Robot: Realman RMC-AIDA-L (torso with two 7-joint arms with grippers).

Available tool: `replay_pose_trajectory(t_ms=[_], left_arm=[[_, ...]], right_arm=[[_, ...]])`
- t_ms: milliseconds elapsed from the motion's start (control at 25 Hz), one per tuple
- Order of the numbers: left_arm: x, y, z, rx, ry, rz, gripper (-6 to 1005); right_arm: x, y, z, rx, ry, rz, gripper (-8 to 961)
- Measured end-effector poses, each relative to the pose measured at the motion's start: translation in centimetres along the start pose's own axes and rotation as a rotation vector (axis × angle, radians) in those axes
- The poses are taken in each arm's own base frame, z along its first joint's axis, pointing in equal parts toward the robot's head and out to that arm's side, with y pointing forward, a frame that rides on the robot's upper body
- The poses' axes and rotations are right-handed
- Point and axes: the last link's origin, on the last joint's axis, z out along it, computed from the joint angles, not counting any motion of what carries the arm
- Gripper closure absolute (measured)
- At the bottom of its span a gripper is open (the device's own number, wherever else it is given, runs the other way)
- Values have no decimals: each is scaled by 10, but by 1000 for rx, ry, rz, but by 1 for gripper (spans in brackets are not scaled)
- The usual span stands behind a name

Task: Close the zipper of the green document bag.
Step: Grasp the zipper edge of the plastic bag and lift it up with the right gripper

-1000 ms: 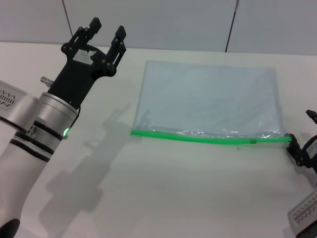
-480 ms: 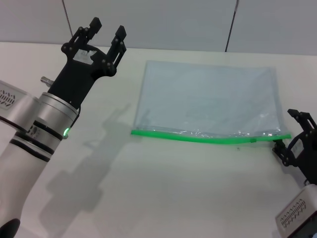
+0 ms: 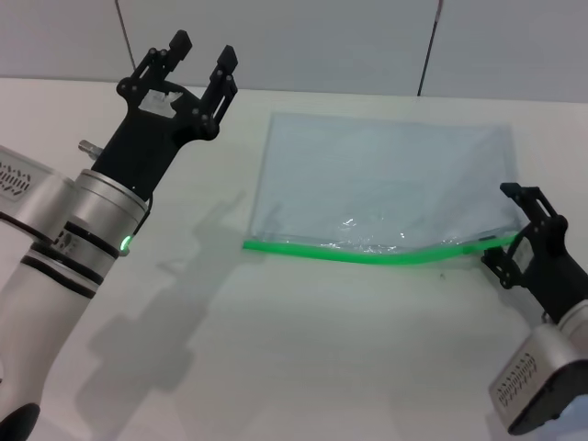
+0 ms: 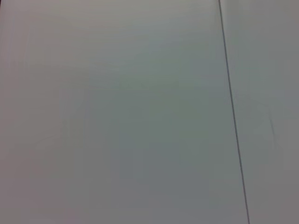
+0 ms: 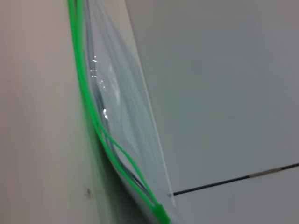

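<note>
I should pull the zipper's end at my right gripper (image 3: 505, 241) closer, because it is far from my left gripper, before my left gripper takes the zipper's green strip (image 3: 469, 248).
The green document bag (image 3: 386, 179) lies flat on the white table, right of centre in the head view. Its zipper (image 3: 367, 254) runs along the near edge and bows upward toward its right end. My right gripper (image 3: 508, 230) stands open at that right end, one finger on each side of the green strip. The slider is hard to make out near the gripper. In the right wrist view the zipper (image 5: 88, 102) shows two green strips that part from each other beside the bag (image 5: 126, 121). My left gripper (image 3: 200, 53) hangs open in the air at the far left, away from the bag.
The white table (image 3: 303, 349) stretches in front of the bag and to its left. A grey wall (image 3: 303, 37) with dark seams rises behind the table's far edge. The left wrist view shows only a plain grey surface (image 4: 117, 116) with one dark seam.
My right gripper has moved in from the right edge to the zipper's right end. That end of the bag has shifted left and the green strip now bows. The left arm has barely moved.
</note>
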Motion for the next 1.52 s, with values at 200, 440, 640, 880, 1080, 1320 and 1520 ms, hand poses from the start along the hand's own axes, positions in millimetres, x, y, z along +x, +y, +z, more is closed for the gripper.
replay_pose_trajectory(t_ms=[200,440,640,880,1080,1320,1520], left_arm=[[0,1,0,-3,0,-2,462],[0,2,0,-6,0,-4,466],[0,3,0,-8,1,-3,470],[0,3,0,-10,3,-3,474],[0,3,0,-11,3,-1,477],[0,3,0,-10,3,-1,481],[0,1,-1,-5,-1,4,485]], right_arm=[[-2,-1,8,-31,-5,-11,281],[-2,0,15,-66,-3,-19,291],[-2,2,18,-95,0,-25,299],[-3,2,18,-92,2,-48,515],[-2,1,17,-86,6,-51,746],[-6,3,17,-87,-1,-70,817],[-19,3,18,-80,-29,-59,835]])
